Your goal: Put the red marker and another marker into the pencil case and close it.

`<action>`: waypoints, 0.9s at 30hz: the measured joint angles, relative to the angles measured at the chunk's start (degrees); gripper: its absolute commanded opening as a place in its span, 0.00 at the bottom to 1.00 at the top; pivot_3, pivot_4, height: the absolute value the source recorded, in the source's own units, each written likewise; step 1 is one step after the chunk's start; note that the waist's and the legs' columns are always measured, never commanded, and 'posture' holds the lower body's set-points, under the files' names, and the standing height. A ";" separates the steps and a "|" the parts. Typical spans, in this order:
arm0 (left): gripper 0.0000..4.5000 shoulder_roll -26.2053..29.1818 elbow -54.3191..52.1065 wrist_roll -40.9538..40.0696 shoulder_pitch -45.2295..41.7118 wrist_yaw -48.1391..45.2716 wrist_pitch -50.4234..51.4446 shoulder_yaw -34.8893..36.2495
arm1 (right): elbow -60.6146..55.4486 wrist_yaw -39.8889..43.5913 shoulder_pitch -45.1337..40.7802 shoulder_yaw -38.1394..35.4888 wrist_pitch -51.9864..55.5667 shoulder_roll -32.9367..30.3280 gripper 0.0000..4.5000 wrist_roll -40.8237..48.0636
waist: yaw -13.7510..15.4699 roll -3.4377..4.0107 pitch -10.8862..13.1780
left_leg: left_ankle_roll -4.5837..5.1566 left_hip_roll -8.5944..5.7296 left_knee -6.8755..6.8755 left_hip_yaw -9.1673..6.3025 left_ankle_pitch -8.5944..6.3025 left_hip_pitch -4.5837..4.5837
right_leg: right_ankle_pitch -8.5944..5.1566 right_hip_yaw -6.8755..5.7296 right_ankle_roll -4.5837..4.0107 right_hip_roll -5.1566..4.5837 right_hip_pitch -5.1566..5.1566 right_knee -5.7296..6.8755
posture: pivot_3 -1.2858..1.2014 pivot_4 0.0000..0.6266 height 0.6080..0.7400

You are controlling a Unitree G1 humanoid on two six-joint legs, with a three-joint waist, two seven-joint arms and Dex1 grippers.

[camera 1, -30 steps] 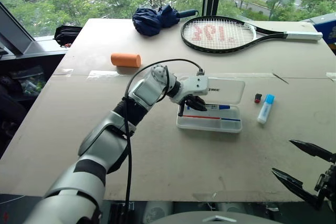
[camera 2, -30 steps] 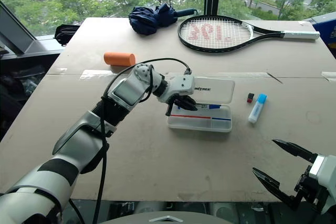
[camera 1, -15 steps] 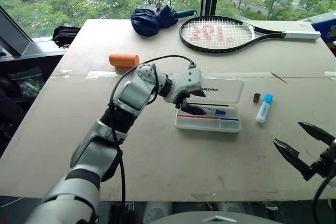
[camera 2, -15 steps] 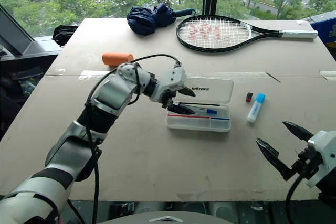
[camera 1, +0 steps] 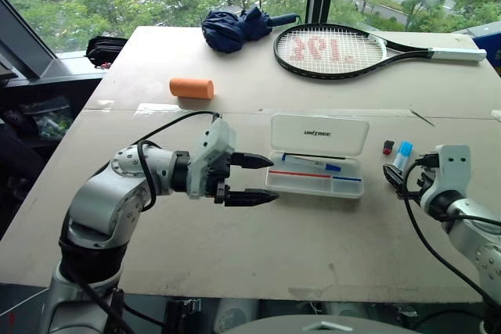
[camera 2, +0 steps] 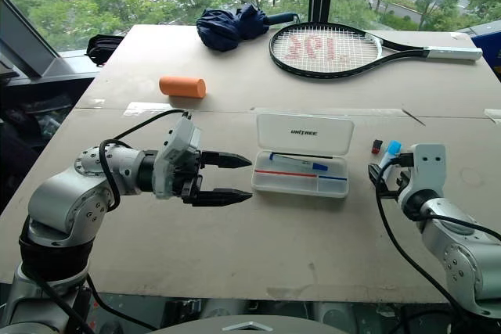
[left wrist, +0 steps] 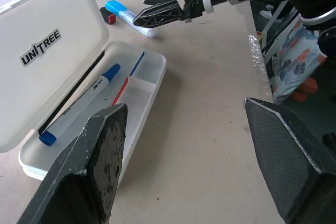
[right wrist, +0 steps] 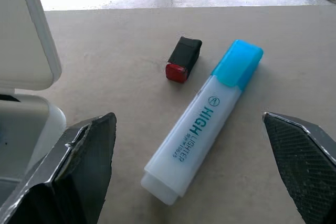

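The highlighter (camera 1: 402,156) lies past my left gripper and crosswise to the pencil case's front compartment (camera 1: 299,184). I should turn it lengthwise with my right gripper and lower it there.
The white pencil case (camera 1: 351,188) lies open mid-table with its lid (camera 1: 318,134) folded back. A white marker with a blue cap (left wrist: 79,113) lies inside it. My left gripper (camera 1: 263,178) hovers just left of the case, open and empty, pointing at it. A small black block with a red end (right wrist: 182,62) lies on the table right of the case, beside a blue-capped highlighter (right wrist: 202,121). My right gripper (right wrist: 188,123) is open, its fingers (right wrist: 86,156) spread either side of the highlighter, holding nothing.
On the far half of the table (camera 1: 235,256) lie an orange cylinder (camera 1: 190,88), a tennis racket (camera 1: 337,46) and a folded dark-blue umbrella (camera 1: 235,27). A black bag (camera 1: 106,49) sits past the table's far left corner.
My left gripper opened at the case and drew back to the left of it. My right gripper came forward from the table's front edge to the highlighter and small black block.
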 measured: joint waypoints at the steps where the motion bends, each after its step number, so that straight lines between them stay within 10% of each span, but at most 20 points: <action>1: 0.79 0.21 -1.02 -0.43 0.76 0.98 0.04 0.35 | 0.89 -1.53 -1.64 0.47 1.22 1.07 1.00 -0.79 | 0.06 0.00 0.00 | 0.00 -0.01 0.00 0.02 0.00 0.00 | 0.00 0.00 0.00 -0.01 0.00 0.00 | 0.52 0.24 0.93; 4: 0.79 0.75 -2.46 -1.73 2.60 3.09 -0.42 0.64 | 3.35 -5.73 -4.80 1.49 4.59 3.22 1.00 -4.18 | 0.19 0.00 0.00 | 0.00 -0.03 0.00 0.03 0.00 0.00 | 0.00 -0.01 0.00 0.00 0.00 0.00 | 0.52 0.24 0.93; 13: 0.82 2.84 -3.12 -5.22 4.60 3.60 -3.50 0.73 | 5.51 -8.24 -6.86 2.84 5.89 8.69 0.17 -8.72 | 0.30 -0.20 -0.18 | 0.01 -0.06 0.00 0.03 0.00 0.10 | 0.00 -0.03 0.00 -0.01 0.08 -0.02 | 0.52 0.24 0.93; 19: 0.82 3.56 -3.15 -6.99 5.33 3.17 -5.76 0.59 | 2.01 -3.13 -1.12 -0.05 7.17 2.59 0.16 -8.42 | 1.02 -0.21 -0.18 | 0.03 -0.15 -0.01 -0.07 -0.02 -0.02 | -0.01 -0.14 0.00 -0.13 0.10 -0.15 | 0.52 0.24 0.93; 27: 0.82 3.99 -2.82 -10.46 11.36 2.87 -10.16 5.82 | -7.62 36.25 21.10 -13.91 1.29 -29.32 0.16 2.40 | -1.74 -0.05 -0.02 | 0.19 0.16 -0.07 0.21 -0.11 0.23 | -0.02 0.15 0.03 0.27 0.09 -0.12 | 0.52 0.24 0.93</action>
